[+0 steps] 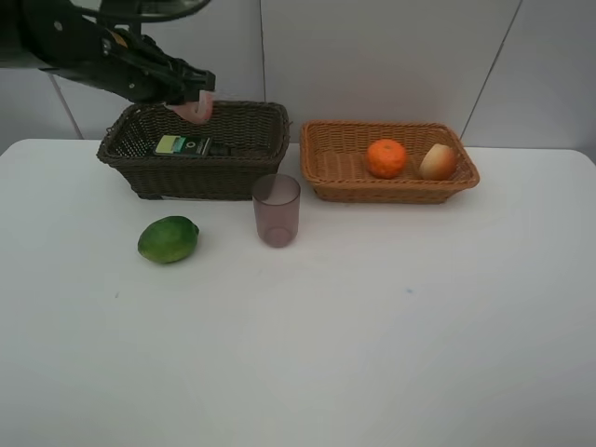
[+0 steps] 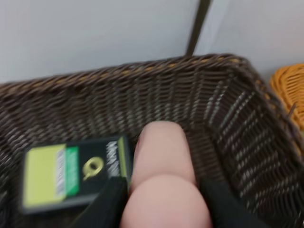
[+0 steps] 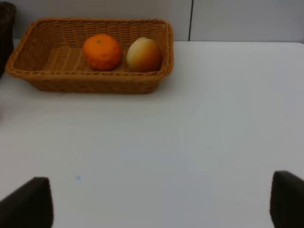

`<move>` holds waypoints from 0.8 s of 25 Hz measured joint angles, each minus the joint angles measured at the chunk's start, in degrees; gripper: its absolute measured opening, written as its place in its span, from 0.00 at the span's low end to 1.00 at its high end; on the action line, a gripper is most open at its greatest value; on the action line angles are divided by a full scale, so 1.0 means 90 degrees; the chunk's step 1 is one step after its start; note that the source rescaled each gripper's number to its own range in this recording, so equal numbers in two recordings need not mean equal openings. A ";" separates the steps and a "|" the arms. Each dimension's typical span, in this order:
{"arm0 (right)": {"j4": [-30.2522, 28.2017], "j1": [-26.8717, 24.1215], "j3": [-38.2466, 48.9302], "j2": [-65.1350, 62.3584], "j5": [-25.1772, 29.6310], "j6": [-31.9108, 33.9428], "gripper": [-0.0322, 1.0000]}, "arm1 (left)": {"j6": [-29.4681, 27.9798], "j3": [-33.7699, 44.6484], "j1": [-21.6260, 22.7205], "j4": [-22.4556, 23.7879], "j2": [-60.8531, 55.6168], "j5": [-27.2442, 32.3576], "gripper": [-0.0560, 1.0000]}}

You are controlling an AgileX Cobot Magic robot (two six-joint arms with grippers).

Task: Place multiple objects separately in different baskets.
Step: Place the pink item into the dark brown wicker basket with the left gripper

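The dark brown basket (image 1: 253,130) has free space on its bottom next to the dark flat box (image 1: 244,150), so I should keep lowering the pink bottle there with my left gripper until it sits inside.
My left gripper (image 1: 196,101) hangs over the dark brown basket (image 1: 140,177), shut on the pink bottle (image 1: 193,111). The left wrist view shows that bottle (image 2: 164,161) between the two black fingers (image 2: 108,206), above the dark flat box with the green label (image 2: 71,173), which lies inside (image 1: 182,145). A green mango (image 1: 169,239) and a mauve cup (image 1: 277,209) stand on the table in front of this basket. In the light tan basket (image 1: 391,191) sit the tangerine (image 1: 386,157) and the apple-like fruit (image 1: 438,162). My right gripper (image 3: 159,206) is open and empty, high over bare table.
The two baskets stand side by side at the back of the white table (image 1: 372,326), near the wall. From the right wrist view the tan basket (image 3: 90,83) lies some way ahead of the fingers, with the tangerine (image 3: 102,51) and apple (image 3: 144,54) inside.
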 joint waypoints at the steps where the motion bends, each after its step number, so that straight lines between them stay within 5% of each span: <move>1: 0.0000 0.0000 0.0000 0.0000 0.0000 0.0000 0.97 | 0.0077 0.0000 -0.0063 0.0000 0.0125 -0.0271 0.43; 9: 0.0000 0.0000 0.0000 0.0000 0.0000 0.0000 0.97 | 0.0353 -0.0001 -0.0293 0.0000 0.1108 -0.2092 0.43; 20: 0.0000 0.0000 0.0000 0.0000 0.0000 0.0000 0.97 | 0.0353 -0.0239 -0.0329 -0.0008 0.1734 -0.2216 0.43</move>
